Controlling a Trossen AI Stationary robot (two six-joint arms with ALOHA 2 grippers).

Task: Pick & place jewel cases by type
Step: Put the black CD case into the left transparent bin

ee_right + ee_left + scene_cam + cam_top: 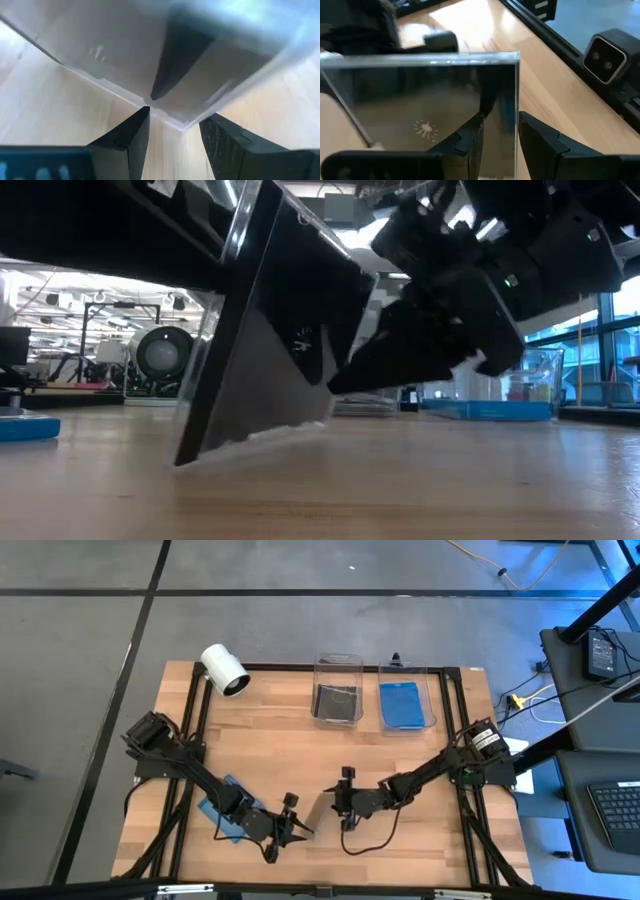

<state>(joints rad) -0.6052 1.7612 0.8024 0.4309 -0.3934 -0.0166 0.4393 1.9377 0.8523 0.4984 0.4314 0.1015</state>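
Observation:
A finger of my right gripper is touching the dark grey jewel case's side [318,382], so my right gripper should move back toward the case's free edge [362,312] while my left gripper keeps its pinch.
A dark grey jewel case [318,812] stands tilted on the table between my two grippers, resting on its lower edge [250,442]. My left gripper [298,830] comes at it from the table's left and is shut on one side edge. My right gripper [335,802] reaches in from the right, open, and the case's corner [179,124] sits between its fingertips. A blue jewel case [222,802] lies flat on the table under my left arm. My left gripper pinches the case near its side edge [515,125], one finger on each face, coming slanting down from the table's left. The case leans, with its lower edge on the table. My right gripper has one fingertip [345,380] against the face that looks toward the table's right, slanting down from that side. Whether its other finger touches the case, I cannot tell.
Two clear bins stand at the far edge: one [337,690] holds dark cases, the other [407,705] holds blue ones. A white cylindrical camera [224,670] lies at the far left corner. Bare wood stretches between the bins and the grippers.

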